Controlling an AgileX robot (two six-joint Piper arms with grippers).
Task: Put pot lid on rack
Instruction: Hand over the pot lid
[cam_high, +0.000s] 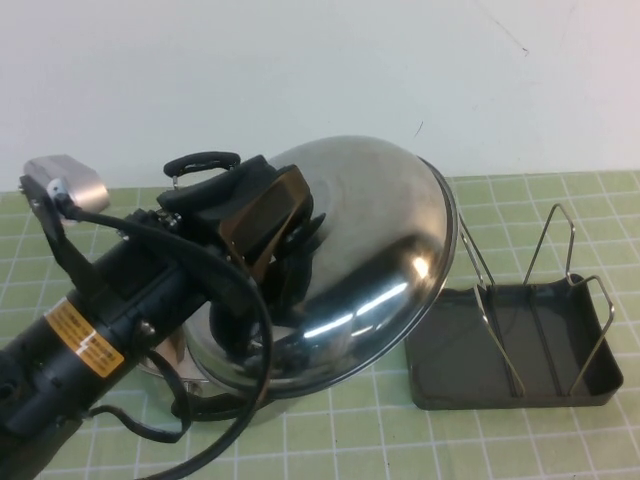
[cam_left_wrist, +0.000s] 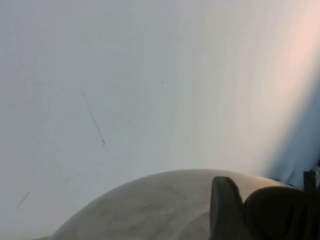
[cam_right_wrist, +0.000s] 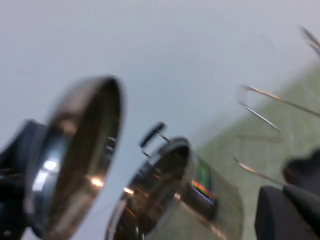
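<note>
The lid's knob is in my left gripper over the pot, far from the rack (cam_high: 514, 345), so next my right gripper grabs the lid's rim (cam_high: 449, 212) and brings the lid there.
The shiny steel pot lid (cam_high: 375, 250) is lifted and tilted on edge above the pot (cam_high: 215, 368). Its domed top faces my left arm and its rim leans towards the rack (cam_high: 515, 355). My left gripper (cam_high: 285, 250) is shut on the lid's black knob, which is mostly hidden behind the fingers. In the left wrist view the lid's dome (cam_left_wrist: 150, 210) fills the bottom, with a finger (cam_left_wrist: 225, 210) beside the dark knob (cam_left_wrist: 280, 215). The right wrist view shows the lid's hollow underside (cam_right_wrist: 75, 155), the pot (cam_right_wrist: 165, 185) and the rack's wire loops (cam_right_wrist: 265, 120). My right gripper (cam_right_wrist: 292, 202) is low beside the rack, outside the high view.
The rack is a dark grey tray with upright wire loops (cam_high: 555, 250) on the green grid mat (cam_high: 520, 440), right of the pot. One black pot handle (cam_high: 200, 162) sticks up behind my left arm. A white wall stands behind.
</note>
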